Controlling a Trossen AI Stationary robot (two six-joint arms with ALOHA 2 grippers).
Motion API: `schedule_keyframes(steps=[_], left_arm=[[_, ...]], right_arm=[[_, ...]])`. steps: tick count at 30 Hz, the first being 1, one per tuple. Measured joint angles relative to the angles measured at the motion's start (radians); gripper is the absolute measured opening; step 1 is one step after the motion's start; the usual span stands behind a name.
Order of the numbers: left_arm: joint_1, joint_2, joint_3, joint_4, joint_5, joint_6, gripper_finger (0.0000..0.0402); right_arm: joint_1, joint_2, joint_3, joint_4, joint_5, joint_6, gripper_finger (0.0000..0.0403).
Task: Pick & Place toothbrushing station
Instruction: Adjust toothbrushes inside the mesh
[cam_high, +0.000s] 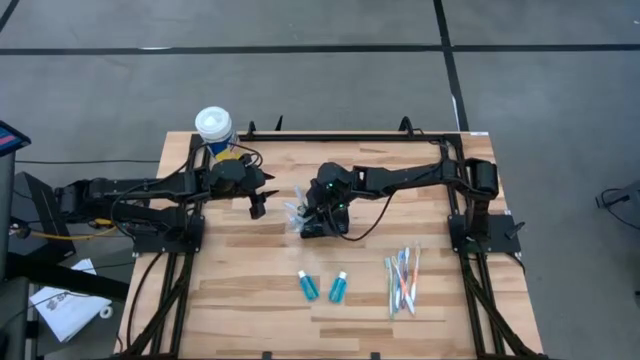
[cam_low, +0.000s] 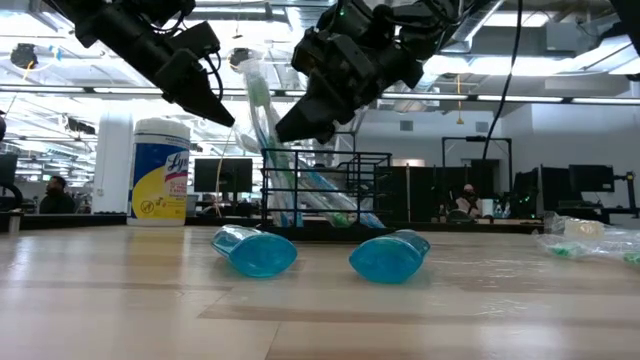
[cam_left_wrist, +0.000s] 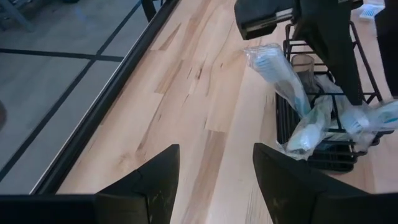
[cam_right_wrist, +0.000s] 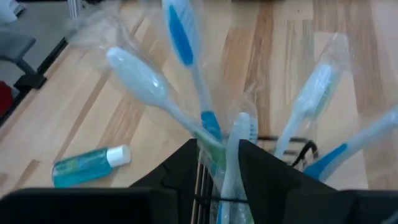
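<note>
I should open my right gripper and shift over, because it is pinching several crossed toothbrushes (cam_right_wrist: 213, 142) together. My left gripper should then pull out the separate toothbrush (cam_right_wrist: 314, 90) by its head.
The toothbrushing station, a small black wire basket (cam_low: 372, 190), stands on its bottom on the wooden table near the middle. Several toothbrushes in clear wrap (cam_left_wrist: 280, 74) stick up out of it, leaning outward. My right gripper (cam_right_wrist: 219, 152) comes down onto the basket's top from the right, its fingers closed in on the brushes. My left gripper (cam_high: 257, 205) hangs open just left of the basket, with nothing between its fingers. Two teal tubes (cam_high: 307, 287) (cam_high: 338, 287) lie on the table nearer the front. My right gripper has only wrapped toothbrushes between its two fingers, with the wire (cam_right_wrist: 200, 180) of the basket's top edge below them. The fingers slant down from the table's right. The basket stands on the table.
A white-lidded canister with a yellow label (cam_high: 214, 128) stands at the far left corner, behind my left arm. Several loose toothbrushes (cam_high: 402, 280) lie at the front right. Bare wood lies between the tubes and the basket.
</note>
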Motion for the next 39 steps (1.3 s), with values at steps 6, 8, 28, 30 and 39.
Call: schedule_keyframes(steps=[6,8,28,30,39], left_arm=[[0.000,0.000,0.000,-0.002,0.000,0.000,0.0198],[0.000,0.000,0.000,-0.002,0.000,0.000,0.0198],[0.008,0.000,0.000,-0.003,-0.005,0.000,0.0198],[0.008,0.000,0.000,-0.003,-0.004,0.000,0.0198],[0.008,0.000,0.000,-0.010,-0.002,0.000,0.0198]], right_arm=[[0.000,0.000,0.000,-0.051,0.002,-0.071,0.0139],[0.001,0.000,0.000,-0.051,0.012,-0.085,0.0166],[-0.008,0.000,0.000,-0.030,0.065,-0.074,0.0104],[-0.014,0.000,0.000,-0.030,0.054,-0.068,0.0087],[-0.019,0.000,0.000,0.018,0.077,-0.054,0.0019]])
